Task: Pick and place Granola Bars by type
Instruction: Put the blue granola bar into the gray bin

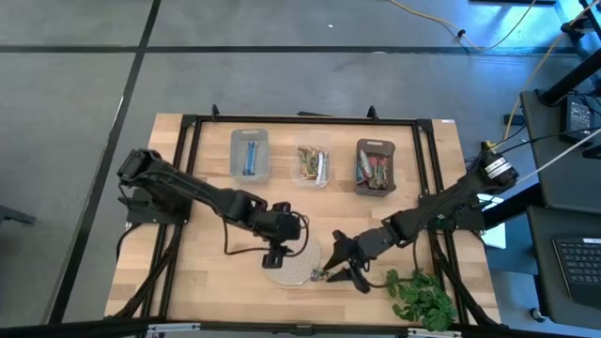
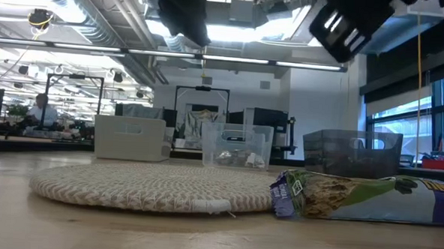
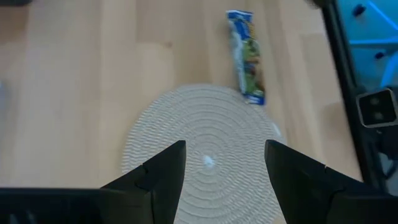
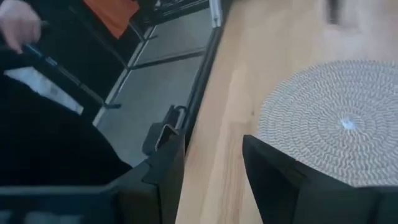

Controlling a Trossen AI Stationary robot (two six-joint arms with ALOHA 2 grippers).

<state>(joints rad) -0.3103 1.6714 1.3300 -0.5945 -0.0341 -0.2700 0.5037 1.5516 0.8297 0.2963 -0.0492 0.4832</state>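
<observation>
The granola bar [image 3: 249, 62] is off the mat and away from my left gripper, so I should take its outer end [image 3: 241, 26] with my right gripper and hand it over.
One tan-green granola bar [image 1: 330, 275] with a blue end lies flat on the table, against the right edge of the round woven mat [image 1: 293, 266]. It also shows in the low view as the bar [image 2: 361, 198] and in the left wrist view as the bar [image 3: 247, 56]. My left gripper [image 1: 275, 257] hangs open above the mat [image 3: 202, 155]. My right gripper [image 1: 338, 261] is open just right of the mat, above the bar; its own view shows the mat [image 4: 336, 118], not the bar. More bars lie in three bins.
Along the far side stand a grey bin [image 1: 250, 154] with blue bars, a clear bin [image 1: 313, 165] with tan-green bars, and a dark bin [image 1: 376, 167] with reddish bars. A leafy green sprig [image 1: 421, 296] lies near the right front corner. A black frame borders the table.
</observation>
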